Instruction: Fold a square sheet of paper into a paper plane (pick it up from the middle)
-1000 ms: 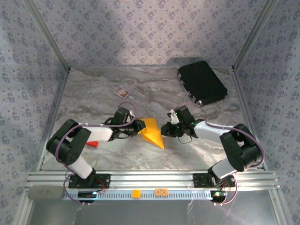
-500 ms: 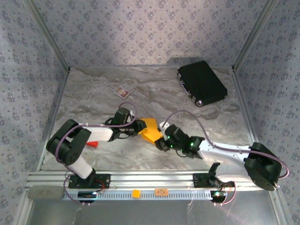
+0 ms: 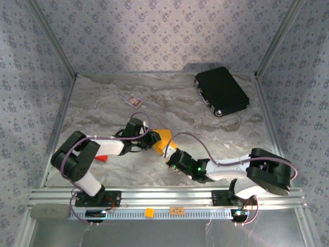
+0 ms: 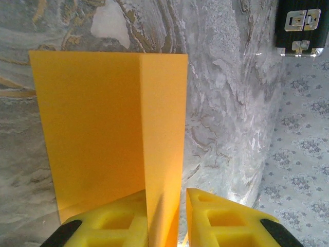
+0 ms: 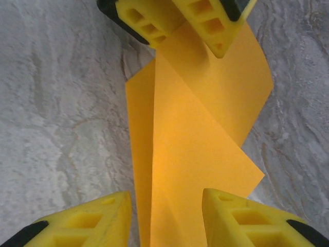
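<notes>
My right gripper should pinch the paper's raised fold (image 5: 153,164) upright while my left gripper holds it steady, because the paper's near flap (image 5: 198,157) leans wide across my right gripper's fingers.
The square sheet of paper (image 3: 163,140) is orange-yellow and folded into a creased, part-upright shape at mid table. My left gripper (image 3: 152,142) reaches it from the left and is shut on its raised fold (image 4: 162,128), which runs up between the yellow fingers (image 4: 110,224). My right gripper (image 3: 172,158) comes at the paper's near end from the front right. In the right wrist view its jaws (image 5: 167,218) stand open with the paper (image 5: 195,149) lying between them, touching neither finger clearly. The left fingers (image 5: 208,18) show at the top of that view.
A black case (image 3: 222,91) lies at the back right. A small card (image 3: 133,101) sits behind the left arm and a red block (image 3: 103,157) beside its forearm. A tiny orange tag (image 3: 149,211) sits on the front rail (image 3: 205,198). Patterned walls enclose the marbled table (image 3: 103,103).
My right arm swung from the paper's right side round to its near end, and its jaws opened wider. The left gripper kept its hold; the paper stayed in place and shows less from above, its near end now under the right gripper.
</notes>
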You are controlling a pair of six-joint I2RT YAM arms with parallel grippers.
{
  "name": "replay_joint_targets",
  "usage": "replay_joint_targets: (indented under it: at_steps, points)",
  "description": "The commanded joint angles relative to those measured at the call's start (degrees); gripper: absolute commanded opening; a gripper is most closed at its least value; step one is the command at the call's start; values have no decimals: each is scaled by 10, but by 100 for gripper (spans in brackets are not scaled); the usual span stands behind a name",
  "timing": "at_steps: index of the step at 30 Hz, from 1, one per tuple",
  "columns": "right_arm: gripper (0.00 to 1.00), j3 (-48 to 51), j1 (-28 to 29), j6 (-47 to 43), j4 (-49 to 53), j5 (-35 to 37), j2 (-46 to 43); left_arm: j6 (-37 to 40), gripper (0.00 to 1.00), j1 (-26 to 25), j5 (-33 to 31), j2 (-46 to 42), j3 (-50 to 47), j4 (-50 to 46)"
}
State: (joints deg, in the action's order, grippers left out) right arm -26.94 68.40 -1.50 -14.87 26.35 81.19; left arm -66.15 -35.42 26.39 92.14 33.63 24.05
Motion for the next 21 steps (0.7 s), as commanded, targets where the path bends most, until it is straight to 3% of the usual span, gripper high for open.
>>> replay_joint_targets:
  at_steps: [1,11,21]
  points:
    - [42,-15,3,-28,-23,44,20,-6,21,-4,12,-19,12,17]
    - [40,-22,4,-16,-32,64,60,-2,21,-8,13,-19,19,12]
    - [29,-18,-3,8,-38,63,64,0,20,-11,10,-20,22,9]
